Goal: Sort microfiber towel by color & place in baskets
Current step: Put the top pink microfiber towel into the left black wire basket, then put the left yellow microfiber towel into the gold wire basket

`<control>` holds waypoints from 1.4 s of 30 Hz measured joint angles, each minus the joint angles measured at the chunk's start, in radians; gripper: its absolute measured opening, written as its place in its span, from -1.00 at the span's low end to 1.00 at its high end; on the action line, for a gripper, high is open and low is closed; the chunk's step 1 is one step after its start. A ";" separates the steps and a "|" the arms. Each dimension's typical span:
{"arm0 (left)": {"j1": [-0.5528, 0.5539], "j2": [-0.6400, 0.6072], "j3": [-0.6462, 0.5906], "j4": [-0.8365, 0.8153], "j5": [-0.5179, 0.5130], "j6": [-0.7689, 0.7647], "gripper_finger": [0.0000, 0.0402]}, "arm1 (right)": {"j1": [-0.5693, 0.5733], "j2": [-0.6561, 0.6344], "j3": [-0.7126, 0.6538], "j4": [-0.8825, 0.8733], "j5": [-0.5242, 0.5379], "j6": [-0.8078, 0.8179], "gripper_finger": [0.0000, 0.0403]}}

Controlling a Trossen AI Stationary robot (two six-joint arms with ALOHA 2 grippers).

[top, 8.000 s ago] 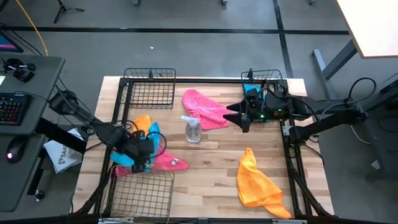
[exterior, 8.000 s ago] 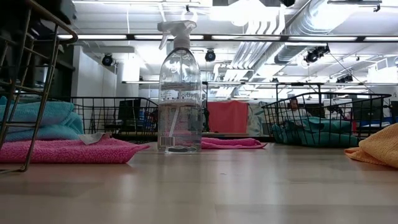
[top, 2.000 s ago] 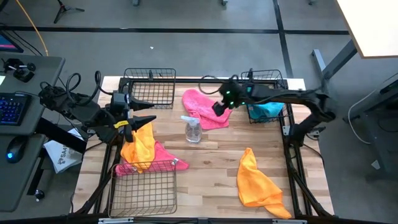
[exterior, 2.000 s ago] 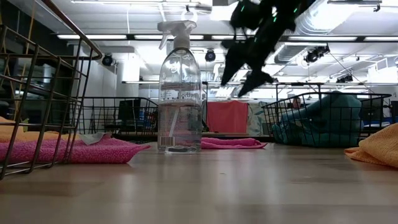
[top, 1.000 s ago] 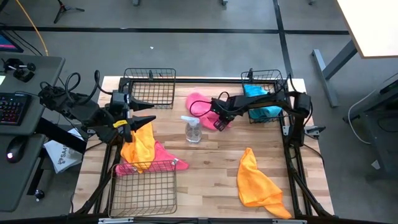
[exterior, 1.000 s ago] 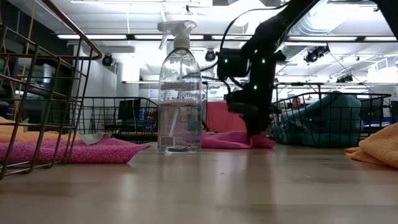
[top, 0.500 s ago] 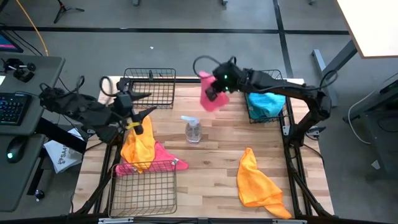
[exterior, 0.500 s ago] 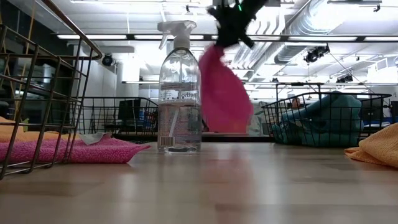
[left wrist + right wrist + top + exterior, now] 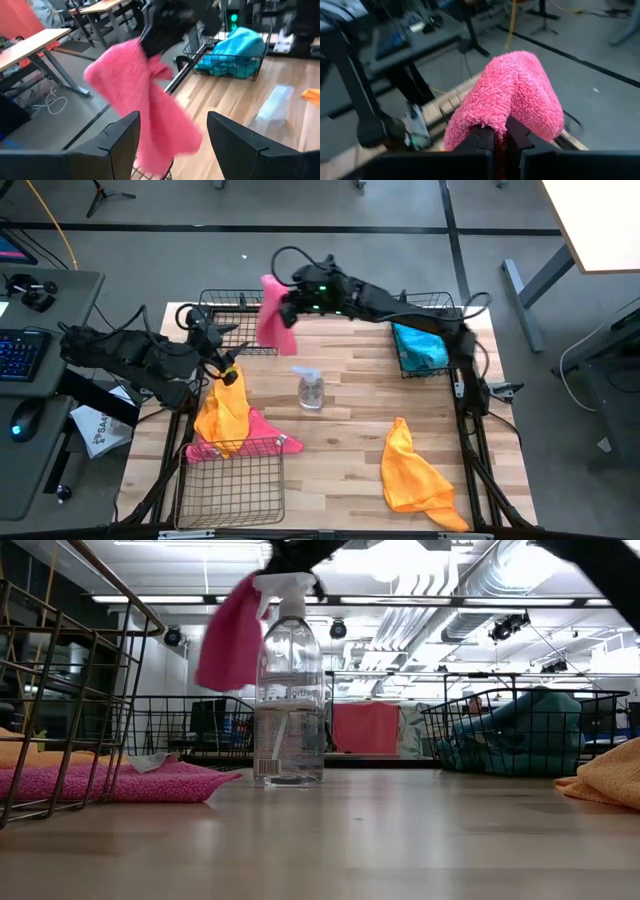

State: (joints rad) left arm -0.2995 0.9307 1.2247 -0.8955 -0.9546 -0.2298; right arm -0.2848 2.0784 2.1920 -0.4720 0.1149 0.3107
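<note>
The pink towel (image 9: pixel 275 317) hangs free above the empty far basket (image 9: pixel 236 330), so the robot's right gripper should go on lowering the towel until it is inside the basket's rim and then let go.
My right gripper (image 9: pixel 290 302) reaches across to the table's far left and is shut on a pink towel (image 9: pixel 272 318). The towel (image 9: pixel 232 635) hangs in the air over the far-left basket (image 9: pixel 240 330), and the low view shows it beside the bottle. My left gripper (image 9: pixel 220 347) is open and empty by the left edge. It faces the hanging towel (image 9: pixel 150 105), high above an orange towel (image 9: pixel 222 412). That orange towel lies on another pink towel (image 9: pixel 268 442). A teal towel (image 9: pixel 425 348) lies in the far-right basket (image 9: pixel 452 302). A second orange towel (image 9: pixel 415 475) lies at the near right. My right gripper pinches a bunched part at the top of the pink towel (image 9: pixel 506 119) between its two fingers. How many layers it holds I cannot tell. The arm comes from the table's right. The towel is lifted clear and hangs slack below the fingers (image 9: pixel 230 660).
A clear spray bottle (image 9: pixel 311 388) stands upright at the table's middle. An empty wire basket (image 9: pixel 230 485) sits at the near left, its far rim over the lying pink towel. Black frame rails (image 9: pixel 470 440) run along the table's sides.
My right gripper has taken the pink towel from the table's far middle. It has lifted the towel clear and swung it toward the table's left, to above the far-left basket. My left gripper has risen well up and moved sideways, staying open.
</note>
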 joint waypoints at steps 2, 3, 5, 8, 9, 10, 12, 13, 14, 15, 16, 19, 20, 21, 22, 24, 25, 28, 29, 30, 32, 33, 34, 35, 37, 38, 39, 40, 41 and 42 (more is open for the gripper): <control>-0.005 -0.024 -0.001 0.002 0.007 -0.004 0.08 | 0.000 0.073 0.088 0.032 -0.015 0.003 -1.00; -0.008 -0.035 -0.001 0.007 0.008 -0.004 0.07 | 0.000 0.107 0.132 0.041 -0.014 0.004 -1.00; -0.018 -0.057 0.000 0.019 0.008 -0.004 0.07 | -0.001 0.157 0.161 0.110 -0.002 0.003 -1.00; -0.031 -0.083 0.000 0.032 0.010 -0.004 0.07 | -0.006 0.173 0.070 0.292 0.038 0.048 -1.00; -0.033 -0.090 0.000 0.032 0.010 -0.004 0.07 | -0.007 0.181 0.055 0.332 0.064 0.065 -1.00; -0.035 -0.099 0.000 0.033 0.010 -0.004 0.07 | -0.009 0.189 0.048 0.341 0.090 0.082 -1.00; -0.035 -0.110 0.000 0.031 0.010 -0.004 0.07 | -0.012 0.217 0.047 0.349 0.123 0.105 -1.00; -0.035 -0.116 0.000 0.031 0.010 -0.004 0.07 | -0.014 0.232 0.047 0.348 0.125 0.109 -1.00; -0.035 -0.121 0.000 0.029 0.010 -0.004 0.07 | -0.016 0.248 0.047 0.344 0.118 0.111 -1.00; -0.035 -0.125 0.000 0.029 0.010 -0.004 0.07 | -0.017 0.269 0.046 0.344 0.107 0.113 -1.00; -0.035 -0.128 0.000 0.029 0.010 -0.003 0.07 | -0.017 0.286 0.045 0.352 0.087 0.128 -1.00; -0.035 -0.137 0.000 0.028 0.010 0.007 0.07 | -0.015 0.319 0.044 0.357 -0.012 0.234 -0.97; -0.035 -0.138 0.000 0.028 0.010 0.011 0.07 | -0.015 0.328 0.045 0.351 -0.047 0.264 -0.96; -0.035 -0.139 0.000 0.028 0.010 0.014 0.07 | -0.015 0.333 0.045 0.336 -0.077 0.280 -0.94; -0.035 -0.139 0.000 0.028 0.010 0.014 0.07 | -0.014 0.337 0.045 0.301 -0.093 0.285 -0.92; -0.035 -0.140 0.000 0.028 0.010 0.014 0.07 | -0.015 0.341 0.045 0.220 -0.092 0.292 -0.86; -0.035 -0.140 0.000 0.028 0.010 0.014 0.07 | -0.016 0.342 0.045 0.186 -0.091 0.289 -0.81; -0.035 -0.139 0.000 0.028 0.010 0.015 0.07 | -0.017 0.341 0.045 0.111 -0.147 0.258 -0.56; -0.035 -0.139 0.000 0.028 0.010 0.015 0.07 | -0.018 0.340 0.045 0.086 -0.170 0.253 -0.46; -0.035 -0.139 0.000 0.028 0.009 0.015 0.07 | -0.018 0.340 0.045 0.060 -0.188 0.244 -0.35; -0.035 -0.139 0.000 0.028 0.009 0.014 0.07 | -0.016 0.340 0.045 0.021 -0.198 0.205 -0.12; -0.035 -0.138 0.000 0.028 0.009 0.014 0.07 | -0.014 0.340 0.045 0.009 -0.198 0.177 -0.01; -0.035 -0.138 0.000 0.028 0.009 0.013 0.07 | -0.012 0.340 0.045 0.004 -0.198 0.145 0.09; -0.035 -0.137 0.000 0.028 0.009 0.007 0.07 | -0.010 0.337 0.045 -0.004 -0.198 0.110 0.19; -0.035 -0.137 0.000 0.028 0.009 -0.002 0.07 | -0.008 0.327 0.045 -0.012 -0.197 0.040 0.35; -0.035 -0.138 0.000 0.028 0.009 -0.005 0.07 | -0.008 0.318 0.045 -0.012 -0.197 0.010 0.42; -0.035 -0.137 0.000 0.028 0.009 -0.008 0.07 | -0.008 0.305 0.045 -0.013 -0.196 -0.016 0.47; -0.035 -0.137 0.000 0.028 0.009 -0.015 0.07 | -0.009 0.290 0.045 -0.018 -0.193 -0.039 0.52; -0.035 -0.137 0.000 0.028 0.009 -0.026 0.07 | -0.011 0.273 0.045 -0.021 -0.187 -0.060 0.55; -0.035 -0.135 0.000 0.028 0.009 -0.037 0.07 | -0.015 0.255 0.045 -0.030 -0.173 -0.081 0.58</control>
State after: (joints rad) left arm -0.3344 0.7961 1.2243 -0.8677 -0.9459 -0.2670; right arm -0.2996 2.3330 2.2372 -0.5023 -0.0577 0.2298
